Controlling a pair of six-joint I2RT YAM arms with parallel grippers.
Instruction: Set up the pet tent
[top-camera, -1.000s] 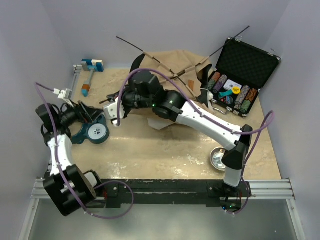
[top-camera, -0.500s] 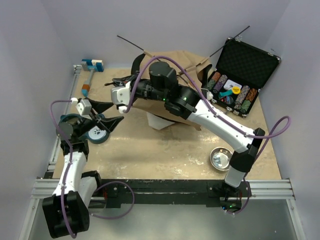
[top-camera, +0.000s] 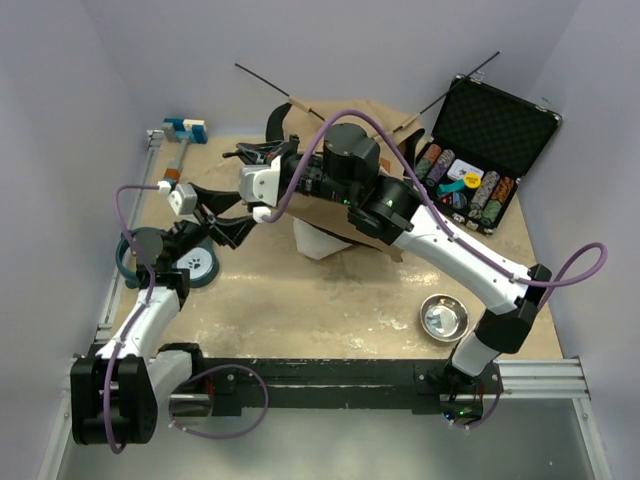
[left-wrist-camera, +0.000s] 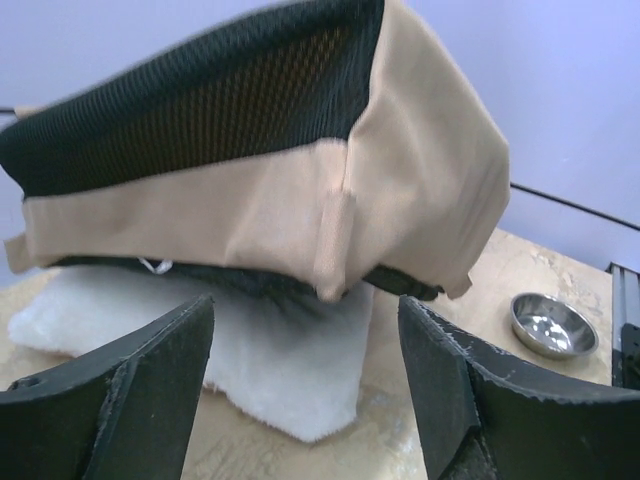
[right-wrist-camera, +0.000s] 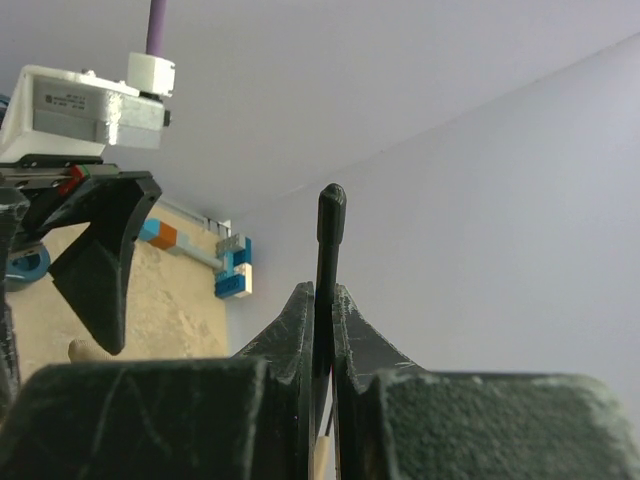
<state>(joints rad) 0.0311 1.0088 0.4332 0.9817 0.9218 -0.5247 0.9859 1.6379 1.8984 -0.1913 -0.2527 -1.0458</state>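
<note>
Next, my left gripper steadies the sleeve's lower end (left-wrist-camera: 331, 276) before the pole goes in, because the tent's corner sleeve hangs loose away from the pole's black end (right-wrist-camera: 331, 214).
The tan pet tent (top-camera: 375, 118) lies slumped at the back of the table, thin dark poles (top-camera: 262, 80) sticking out of it. In the left wrist view its beige fabric and black mesh (left-wrist-camera: 300, 190) hang over a white cushion (left-wrist-camera: 285, 365). My right gripper (top-camera: 252, 153) is raised left of the tent. It is shut on the black tip of a pole (right-wrist-camera: 330, 215), which stands up between the jaws of the right gripper (right-wrist-camera: 323, 295). My left gripper (top-camera: 230, 216) is open just below it, facing the tent. Nothing is between the fingers of the left gripper (left-wrist-camera: 305, 390).
An open black case of poker chips (top-camera: 480, 150) stands at the back right. A steel bowl (top-camera: 443, 317) sits front right. A blue round disc with a paw print (top-camera: 190, 268) lies by the left arm, and a blue block tool (top-camera: 180, 140) lies at the back left.
The left arm has swung in from the left edge toward the tent, its jaws narrowing slightly. The right gripper has moved back and to the right, still holding the pole tip.
</note>
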